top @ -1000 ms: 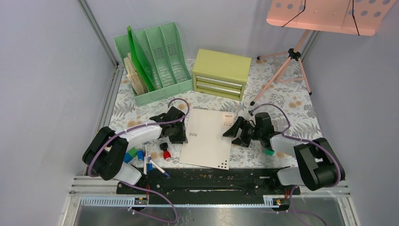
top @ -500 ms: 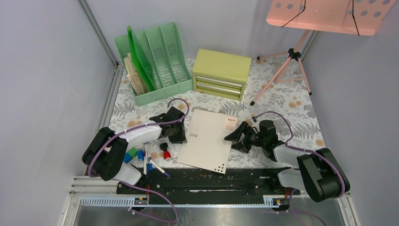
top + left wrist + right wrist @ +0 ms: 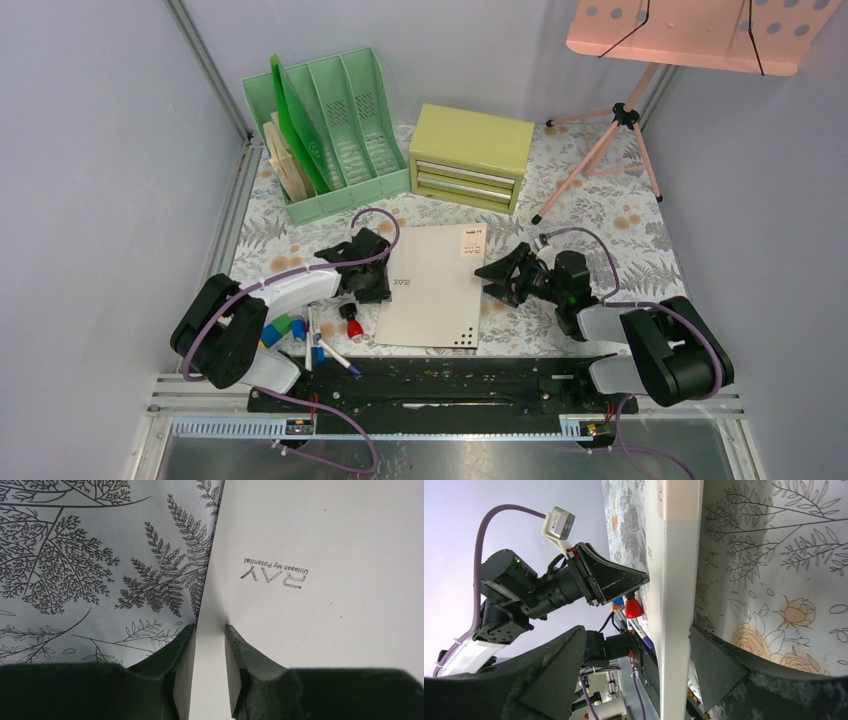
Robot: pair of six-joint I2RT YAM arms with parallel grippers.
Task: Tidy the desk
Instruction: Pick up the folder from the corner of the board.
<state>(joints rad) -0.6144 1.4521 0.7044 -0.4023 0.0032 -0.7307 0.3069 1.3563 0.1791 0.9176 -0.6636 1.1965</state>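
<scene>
The flat notebook's margin (image 3: 211, 622) has my left gripper's fingers standing on it, so next my right gripper raises the notebook before my left gripper grips the notebook's edge (image 3: 212, 565) by the lettering.
A white notebook (image 3: 430, 290) with small grey lettering lies flat on the fern-printed desk (image 3: 600, 215). My left gripper (image 3: 377, 288) stands at its left edge. In the left wrist view the jaws (image 3: 210, 627) are a narrow gap apart, tips down on the notebook (image 3: 325, 555) margin, pinching nothing. My right gripper (image 3: 493, 274) is at the notebook's right edge. In the right wrist view its jaws (image 3: 638, 629) are wide open, one on each side of the notebook's edge (image 3: 679, 605), the lower one against the desk (image 3: 774, 555). The left gripper's fingers (image 3: 611, 577) show beyond.
A mint file rack (image 3: 325, 130) and a yellow-green drawer chest (image 3: 470, 155) stand at the back. A pink tripod stand (image 3: 610, 150) is at the back right. Pens (image 3: 318, 340), a red-capped piece (image 3: 352, 326) and small blue and green blocks (image 3: 285, 328) lie near the left arm.
The notebook has swung straighter and slid up and left. My right gripper stayed at its right edge and narrowed slightly. The left gripper has barely moved.
</scene>
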